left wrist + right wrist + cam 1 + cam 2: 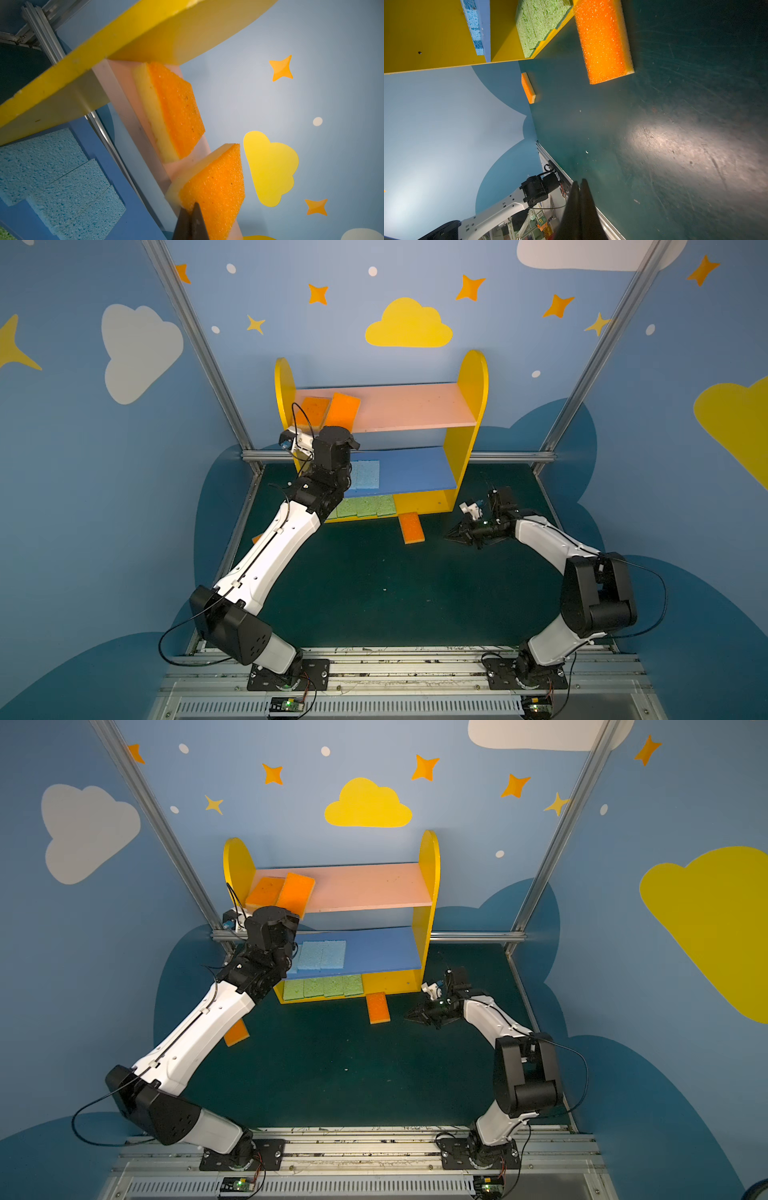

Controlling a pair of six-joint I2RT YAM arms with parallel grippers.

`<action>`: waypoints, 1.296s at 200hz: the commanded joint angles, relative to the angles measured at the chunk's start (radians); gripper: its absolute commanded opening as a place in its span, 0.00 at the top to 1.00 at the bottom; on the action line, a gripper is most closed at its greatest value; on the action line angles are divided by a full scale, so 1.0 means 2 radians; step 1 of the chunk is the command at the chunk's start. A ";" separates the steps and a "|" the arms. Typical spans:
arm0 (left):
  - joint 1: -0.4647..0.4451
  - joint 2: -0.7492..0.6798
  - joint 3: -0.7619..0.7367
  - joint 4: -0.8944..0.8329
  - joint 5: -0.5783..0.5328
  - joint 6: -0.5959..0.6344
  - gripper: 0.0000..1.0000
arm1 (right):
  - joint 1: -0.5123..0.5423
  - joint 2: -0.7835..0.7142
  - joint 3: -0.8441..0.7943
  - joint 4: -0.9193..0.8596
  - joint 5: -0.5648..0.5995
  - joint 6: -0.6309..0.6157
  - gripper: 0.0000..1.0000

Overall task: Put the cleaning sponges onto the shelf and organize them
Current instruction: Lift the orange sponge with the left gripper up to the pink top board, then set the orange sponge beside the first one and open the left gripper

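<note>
The tilted sponge has its far end (pixel 345 398) over clear pink board beside the flat sponge. My left gripper holds the tilted sponge's near end (pixel 339 425) and should next set that sponge down on the board and open to let go.
The shelf (pixel 471 406) stands at the back of the mat. Two orange cleaning sponges lie at the left end of its pink board (pixel 415 406): one flat (pixel 174 112), one tilted over the front edge (pixel 216 187). My left gripper (pixel 191 206) is shut on the tilted sponge, its tips holding that sponge's near end. Light blue sponges (pixel 322 955) lie on the blue board and green ones (pixel 324 987) on the bottom board. An orange sponge (pixel 411 528) lies on the mat before the shelf, and another (pixel 236 1032) under the left arm. My right gripper (pixel 579 180) is shut and empty, right of the nearer sponge.
Aluminium frame posts (pixel 199 344) rise at both back corners, joined by a bar (pixel 511 457) behind the shelf. Painted blue walls close in on three sides. A metal rail (pixel 395 668) carrying both arm bases runs along the front edge of the dark green mat (pixel 374 593).
</note>
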 commanded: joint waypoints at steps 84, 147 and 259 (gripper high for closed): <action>0.022 0.058 0.072 -0.027 0.027 -0.014 0.96 | 0.002 0.015 0.029 -0.013 0.004 -0.003 0.95; 0.026 0.068 0.087 -0.018 0.041 -0.012 0.69 | 0.001 0.021 0.029 -0.014 0.002 -0.007 0.95; -0.004 -0.004 0.036 0.011 0.051 0.049 0.01 | 0.010 -0.047 -0.008 -0.023 0.019 -0.006 0.95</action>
